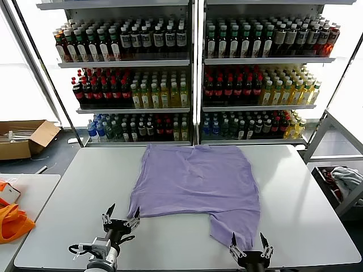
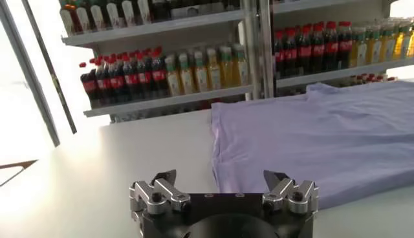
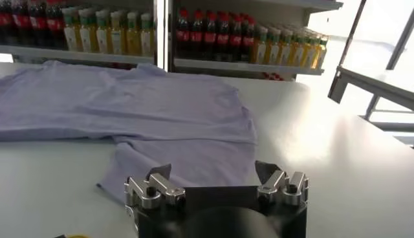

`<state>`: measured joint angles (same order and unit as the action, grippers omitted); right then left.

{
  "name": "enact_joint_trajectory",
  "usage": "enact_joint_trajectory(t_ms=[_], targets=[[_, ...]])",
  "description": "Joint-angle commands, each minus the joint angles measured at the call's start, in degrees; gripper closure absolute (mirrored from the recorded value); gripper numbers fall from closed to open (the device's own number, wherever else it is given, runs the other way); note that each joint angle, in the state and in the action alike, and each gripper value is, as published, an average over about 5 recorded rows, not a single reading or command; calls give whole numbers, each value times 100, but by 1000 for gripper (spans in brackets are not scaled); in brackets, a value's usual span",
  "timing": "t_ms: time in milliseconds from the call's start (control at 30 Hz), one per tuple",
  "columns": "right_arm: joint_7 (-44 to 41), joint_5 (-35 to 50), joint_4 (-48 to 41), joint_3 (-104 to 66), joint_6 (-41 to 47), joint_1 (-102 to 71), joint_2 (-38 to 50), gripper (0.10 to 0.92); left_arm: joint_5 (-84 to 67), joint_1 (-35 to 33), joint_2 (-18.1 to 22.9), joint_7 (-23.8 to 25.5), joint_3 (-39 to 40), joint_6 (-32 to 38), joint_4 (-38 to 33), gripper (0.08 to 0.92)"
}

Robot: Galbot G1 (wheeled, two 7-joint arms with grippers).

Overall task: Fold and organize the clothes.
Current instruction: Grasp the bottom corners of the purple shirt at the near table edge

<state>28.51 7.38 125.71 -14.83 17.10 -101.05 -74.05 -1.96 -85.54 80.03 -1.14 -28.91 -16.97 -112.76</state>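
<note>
I expect the lavender T-shirt's sleeve [image 1: 237,228] to fold back over the lavender T-shirt when I carry the T-shirt toward the shelves, because the sleeve sticks out limply past the T-shirt's near edge [image 1: 177,214].
The clothes are one lavender T-shirt [image 1: 195,182] lying flat on the white table [image 1: 306,215], plain side up, with one sleeve [image 1: 234,228] reaching toward the near edge. My left gripper [image 1: 121,214] is open just off the shirt's near left corner, holding nothing. My right gripper [image 1: 249,243] is open at the sleeve's near end, also empty. In the left wrist view the left gripper [image 2: 220,178] faces the shirt [image 2: 317,136]. The right wrist view shows the right gripper [image 3: 213,171] just short of the sleeve [image 3: 187,162].
Shelves of bottled drinks [image 1: 187,73] stand behind the table. A side table at left carries orange fabric [image 1: 12,221]. A cardboard box [image 1: 25,137] sits on the floor at far left. A bin with cloth [image 1: 343,181] is at right.
</note>
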Motion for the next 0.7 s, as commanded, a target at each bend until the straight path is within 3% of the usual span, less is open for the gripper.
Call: enact_joint_trajectory(t_ms=[33,700], targets=[[22,76,-64,10,38,-29,-29,203,-254,68,-77,-3,-21,-189,175,177],[7,197,-243,28,-16,5,-149,205,-452,45,-144,25,144,-283,267,177]])
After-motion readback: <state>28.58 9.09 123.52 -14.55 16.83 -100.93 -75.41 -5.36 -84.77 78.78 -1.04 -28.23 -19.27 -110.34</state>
